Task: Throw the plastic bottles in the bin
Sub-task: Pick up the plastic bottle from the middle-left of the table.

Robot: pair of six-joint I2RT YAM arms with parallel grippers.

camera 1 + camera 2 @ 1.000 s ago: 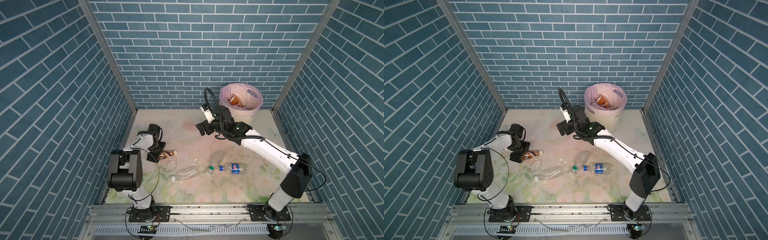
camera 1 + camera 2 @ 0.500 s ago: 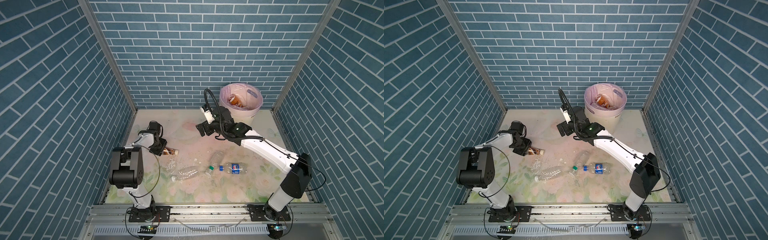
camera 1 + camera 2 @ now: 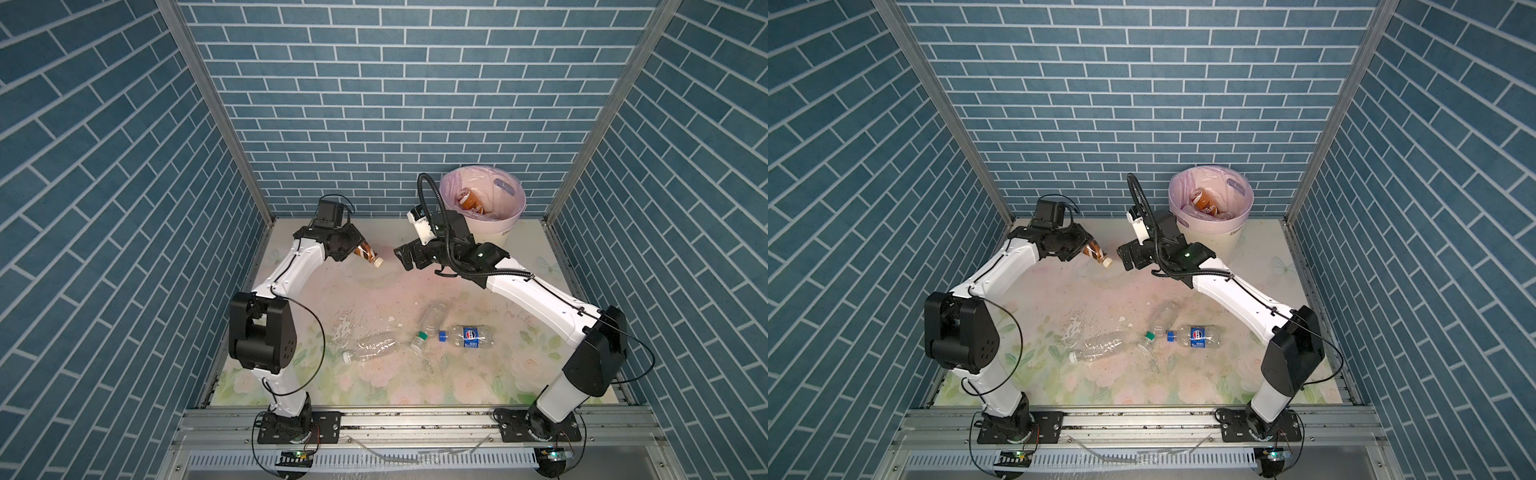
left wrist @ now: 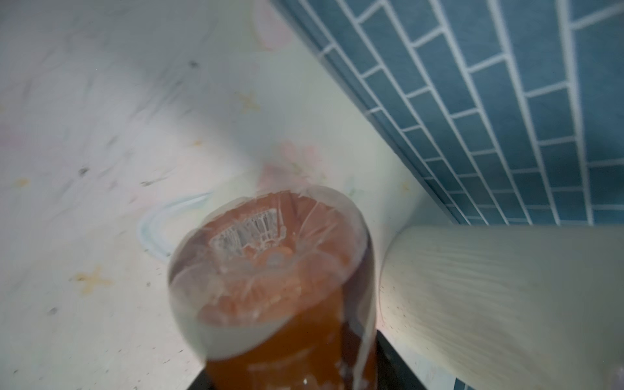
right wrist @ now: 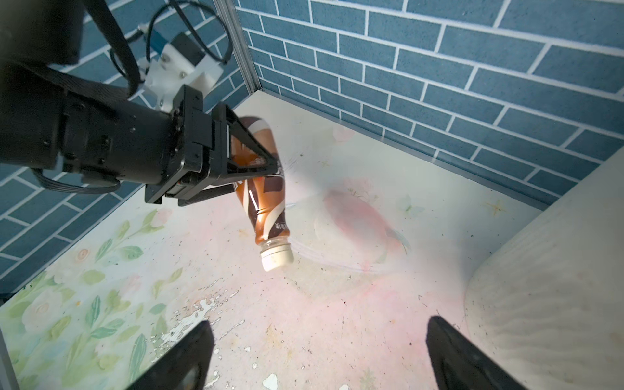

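I expect the brown bottle (image 3: pixel 365 252) to stand base-up when I lift it with my right gripper, because the capped neck (image 3: pixel 377 261) sticks out of my left gripper.
A brown plastic bottle (image 3: pixel 366 254) with a white cap hangs above the floor, cap tilted downward, and my left gripper (image 3: pixel 356 248) is shut on its body. The right wrist view shows the black fingers (image 5: pixel 251 148) clamped around this bottle (image 5: pixel 266 202). Its base (image 4: pixel 270 256) fills the left wrist view. My right gripper (image 3: pixel 405 258) stands open and empty a short way to the right, facing the bottle. The cream bin (image 3: pixel 505 230) with a pink liner stands at the back right. Three more bottles lie on the floor: a clear one (image 3: pixel 374 345), a green-capped one (image 3: pixel 430 320) and a blue-labelled one (image 3: pixel 469 336).
Blue brick walls close in the floral floor (image 3: pixel 374 291) on three sides. Another brown bottle (image 3: pixel 469 199) lies inside the bin. The bin's smooth wall (image 5: pixel 557 287) is close beside my right gripper (image 5: pixel 317 331). The arm bases sit on a metal rail (image 3: pixel 415 419) at the front.
My left gripper has closed on the brown bottle and lifted it off the floor, up and toward the back middle. The right arm has hardly moved.
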